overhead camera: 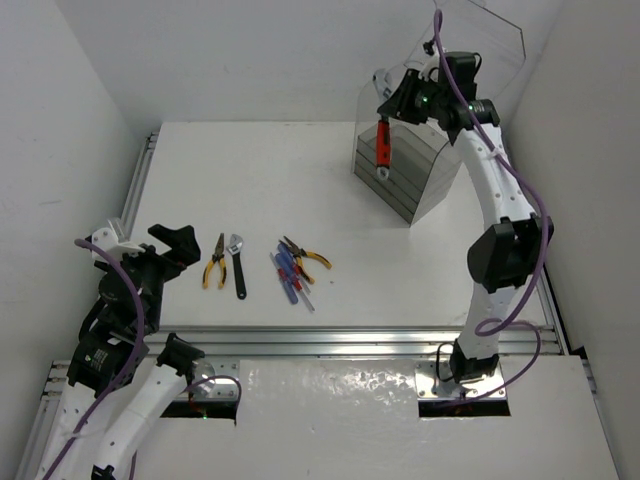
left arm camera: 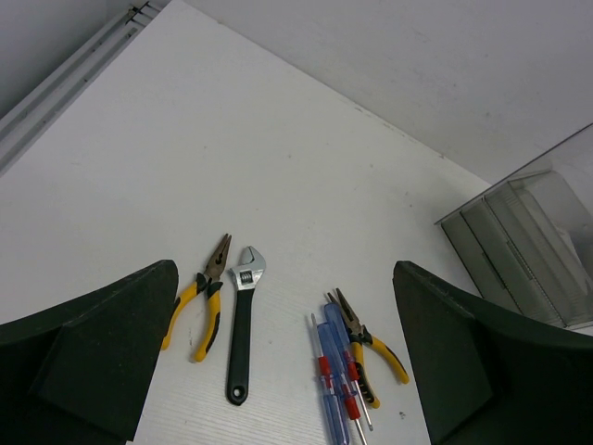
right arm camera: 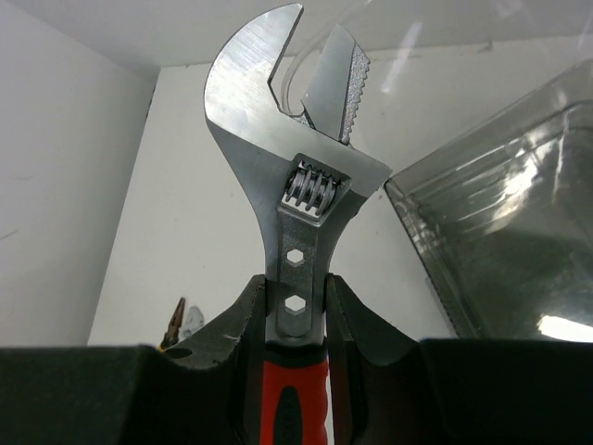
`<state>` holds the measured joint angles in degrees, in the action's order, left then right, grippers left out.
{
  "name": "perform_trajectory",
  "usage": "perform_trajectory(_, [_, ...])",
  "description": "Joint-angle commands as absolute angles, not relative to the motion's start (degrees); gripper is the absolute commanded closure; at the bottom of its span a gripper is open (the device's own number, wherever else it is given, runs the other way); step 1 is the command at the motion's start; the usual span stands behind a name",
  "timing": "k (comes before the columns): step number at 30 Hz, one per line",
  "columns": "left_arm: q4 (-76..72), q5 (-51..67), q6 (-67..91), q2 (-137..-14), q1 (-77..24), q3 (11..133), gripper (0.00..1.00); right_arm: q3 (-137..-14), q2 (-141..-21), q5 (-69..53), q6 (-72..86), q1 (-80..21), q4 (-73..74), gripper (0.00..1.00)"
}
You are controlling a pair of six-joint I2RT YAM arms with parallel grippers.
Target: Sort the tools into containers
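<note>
The red-handled wrench is hanging above the tray's edge point(overhead camera: 366, 147) and the cover stands open, so the robot's right gripper continues inward until the wrench's handle is over the tray point(overhead camera: 415, 150).
My right gripper point(overhead camera: 385, 125) is shut on the red-handled wrench point(overhead camera: 382, 150) and holds it hanging handle down over the left edge of the clear box with stacked grey trays point(overhead camera: 400, 175). In the right wrist view the wrench point(right arm camera: 301, 222) stands between my fingers point(right arm camera: 236, 324), with the trays point(right arm camera: 500, 250) to its right. On the table lie yellow pliers point(overhead camera: 214, 262), a black-handled wrench point(overhead camera: 238, 266), blue and red screwdrivers point(overhead camera: 289, 278) and a second pair of yellow pliers point(overhead camera: 306, 257). My left gripper point(overhead camera: 172, 245) is open, left of them. The left wrist view shows the pliers point(left arm camera: 206, 301), wrench point(left arm camera: 242, 329) and screwdrivers point(left arm camera: 335, 385).
The box's curved clear cover point(overhead camera: 480, 30) stands open above the trays. White walls close in the table on the left, back and right. An aluminium rail point(overhead camera: 340, 340) runs along the table's near edge.
</note>
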<state>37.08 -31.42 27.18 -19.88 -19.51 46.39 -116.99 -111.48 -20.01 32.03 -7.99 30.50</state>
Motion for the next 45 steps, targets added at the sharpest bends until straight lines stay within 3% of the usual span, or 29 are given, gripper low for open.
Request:
perform_trajectory(1, [34.3, -30.9, 26.2, -19.6, -18.9, 46.4, 0.0, -124.6, -111.2, -21.0, 29.5, -6.0, 27.2, 1.0])
perform_trajectory(23, [33.9, -30.0, 25.9, -20.0, -18.9, 46.3, 0.0, -128.7, -114.2, -17.9, 15.2, -3.2, 26.5, 1.0])
perform_trajectory(45, [33.6, -29.1, 25.6, -20.5, -18.9, 46.1, 0.0, -119.7, -113.5, -14.4, 3.6, -3.4, 22.9, 1.0])
